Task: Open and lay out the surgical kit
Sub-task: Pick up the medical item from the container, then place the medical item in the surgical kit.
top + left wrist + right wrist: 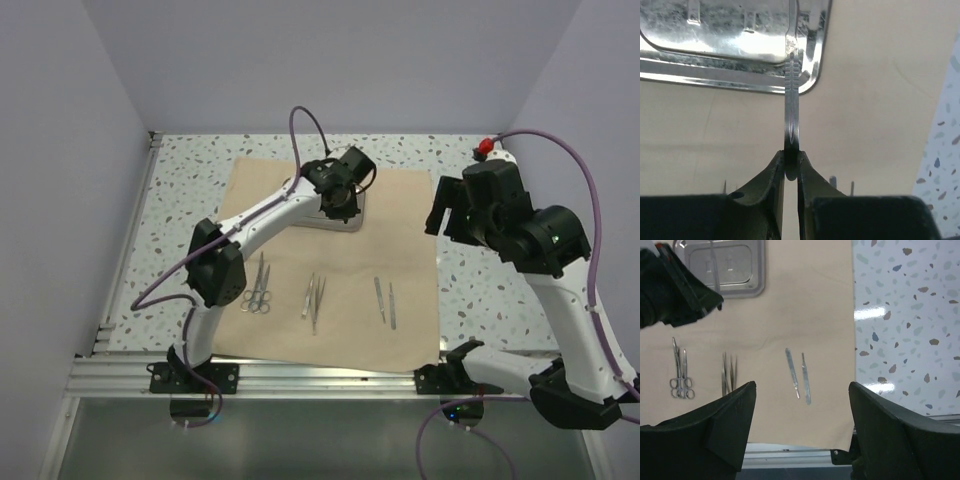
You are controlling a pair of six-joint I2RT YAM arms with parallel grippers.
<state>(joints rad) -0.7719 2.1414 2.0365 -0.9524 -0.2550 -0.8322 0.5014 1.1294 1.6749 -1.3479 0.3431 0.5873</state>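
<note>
The steel handle [792, 100] points the same way as the scalpel handles on the cloth [386, 303], so my left gripper should carry on moving toward them and let go of it there.
The tan cloth [400, 215] lies spread flat on the table. The steel tray [345, 222] sits at its back middle, also in the left wrist view [715, 45] and the right wrist view [745, 265]. My left gripper [791, 155] is shut on a thin flat steel handle [791, 90] and holds it over the tray's corner. Scissors [258, 290], tweezers [313, 298] and two scalpel handles [385, 300] lie in a row on the cloth. My right gripper [802, 390] is open and empty, raised over the cloth's right edge.
Speckled tabletop [480, 280] shows to the right of the cloth. A metal rail [300, 375] runs along the near edge. Grey walls enclose the back and sides.
</note>
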